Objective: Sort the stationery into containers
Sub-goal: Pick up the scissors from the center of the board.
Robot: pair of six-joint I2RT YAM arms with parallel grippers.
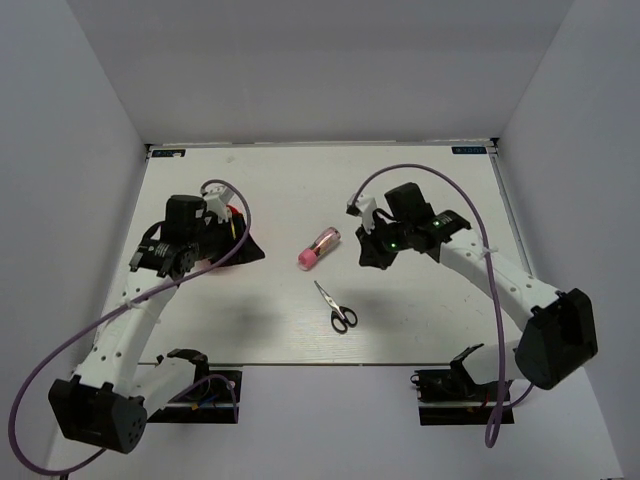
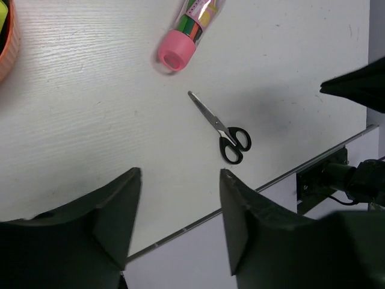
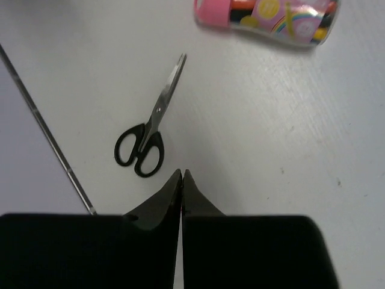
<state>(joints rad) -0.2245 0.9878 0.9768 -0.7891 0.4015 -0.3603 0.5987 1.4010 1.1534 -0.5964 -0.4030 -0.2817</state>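
I should move my right gripper aside, because it is crowding the space [image 1: 369, 290] beside the black-handled scissors. I should then bring my open left gripper to the scissors' handles [image 1: 343, 319].
The pink tube [image 1: 320, 247] lies on its side mid-table; it also shows in the left wrist view [image 2: 186, 30] and the right wrist view [image 3: 271, 15]. The black-handled scissors [image 1: 337, 308] lie closed in front of it, also in both wrist views [image 2: 224, 129] [image 3: 147, 132]. The red-orange pot [image 1: 233, 212] is mostly hidden under my left arm; its rim [image 2: 7, 45] shows a bit of yellow-green inside. My left gripper [image 1: 252, 250] [image 2: 180, 174] is open and empty beside the pot. My right gripper [image 1: 372, 258] [image 3: 181, 173] is shut and empty, right of the tube. The markers show through the tube's clear side; the capsule pieces are out of view.
The table's near edge [image 2: 198, 223] runs just in front of the scissors, with a drop beyond it. White walls close in the left, right and far sides. The black arm base mounts [image 1: 460, 385] sit below the near edge.
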